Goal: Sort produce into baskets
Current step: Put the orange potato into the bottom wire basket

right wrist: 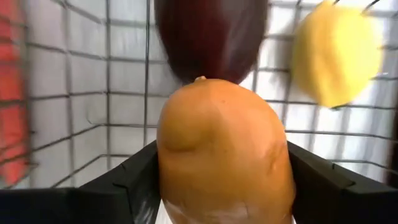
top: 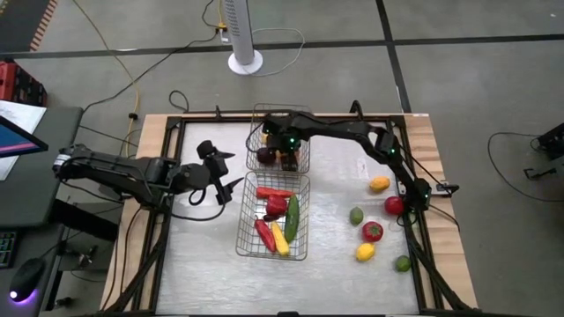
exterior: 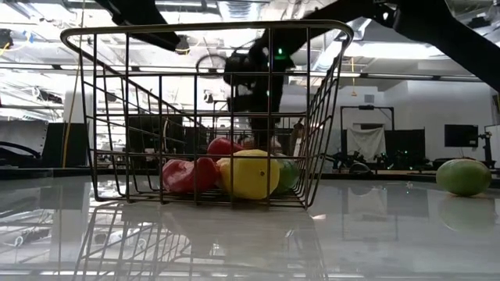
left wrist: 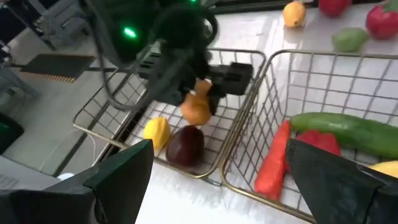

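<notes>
The orange potato [left wrist: 196, 111] hangs low in the far basket with the plum and lemon, so next my right gripper moves it into the near basket [top: 278, 220] by the red peppers.
Two wire baskets stand mid-table. The far basket [top: 302, 141] holds a dark plum [left wrist: 185, 146] and a lemon [left wrist: 157, 132]. The near basket [top: 245, 220] holds a cucumber [top: 292, 217], red peppers [top: 275, 202] and yellow pieces. My right gripper [top: 284, 151] is over the far basket, shut on an orange [right wrist: 224, 149] potato. My left gripper [top: 227, 172] hovers open just left of the baskets, with nothing between its fingers. Loose lemons [top: 379, 184], limes [top: 356, 215] and tomatoes [top: 373, 232] lie on the table to the right. My right gripper pinches the orange potato by two opposite sides [right wrist: 171, 168] between its two fingers. The fingers come from above, pointing steeply down. The orange [left wrist: 198, 109] potato sits at the fingers' lower ends, still low in the far basket, beside the plum and the lemon.
The wooden table frame [top: 154, 132] borders the work surface. A white fan stand [top: 245, 62] is on the floor beyond the far edge. Bare tabletop lies left of the baskets under my left arm. In the low view a lime [exterior: 463, 176] sits right of the near basket [exterior: 328, 117].
</notes>
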